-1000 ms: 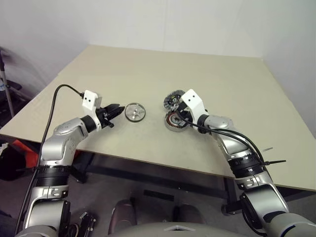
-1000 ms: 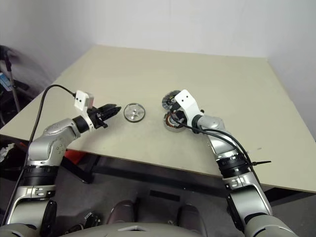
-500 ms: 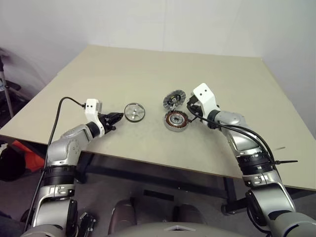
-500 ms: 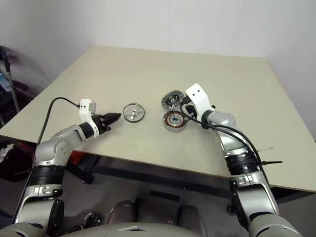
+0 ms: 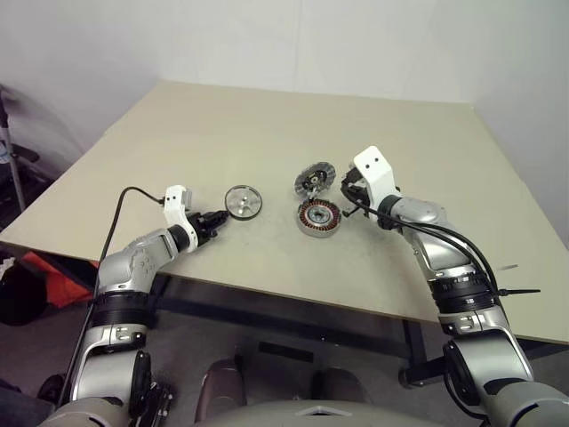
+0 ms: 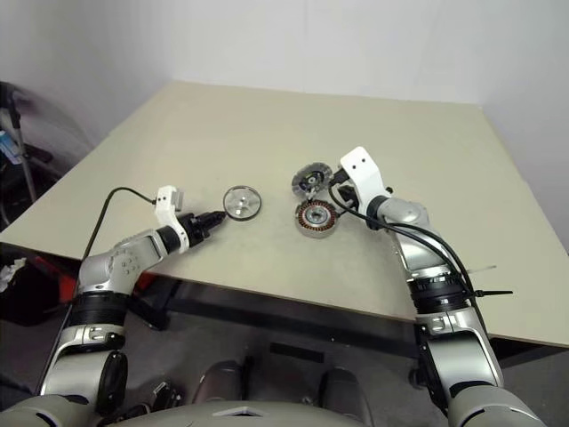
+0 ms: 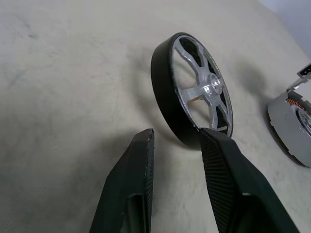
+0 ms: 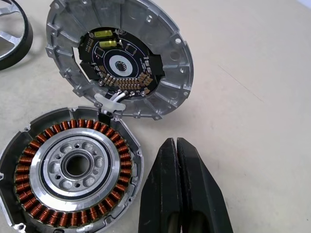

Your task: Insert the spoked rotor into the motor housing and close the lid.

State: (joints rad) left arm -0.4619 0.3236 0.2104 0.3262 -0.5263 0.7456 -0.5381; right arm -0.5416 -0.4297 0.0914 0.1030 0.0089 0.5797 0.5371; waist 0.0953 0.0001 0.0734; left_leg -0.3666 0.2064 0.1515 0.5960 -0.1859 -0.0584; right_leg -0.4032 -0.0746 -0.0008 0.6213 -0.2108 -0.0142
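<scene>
The spoked rotor [image 5: 244, 203] has open gaps [image 7: 183, 73] between its spokes, so it will settle inside the motor housing with copper windings showing through when I lower it.
The spoked rotor [image 5: 243, 202], a shiny silver disc, lies flat on the table left of centre. My left gripper [image 5: 216, 219] hangs low just left of it. In the left wrist view its fingers [image 7: 144, 160] stand open with nothing between them, tips at the near rim of the rotor [image 7: 194, 92]. The motor housing [image 5: 319, 217] with copper windings sits to the right. The lid [image 5: 312, 181] lies open-side up right behind it, joined by a short white wire. My right gripper [image 8: 173, 144] is shut and empty, just right of the housing [image 8: 29, 165] and the lid [image 8: 167, 46].
The beige table [image 5: 267, 124] stretches bare behind and to the right of the parts. Its front edge runs close under my left forearm. A black cable trails from each wrist camera.
My left gripper has sunk toward the table, rolled its wrist and edged closer to the rotor. My right gripper has drawn back to the right, off the housing. The parts have not moved.
</scene>
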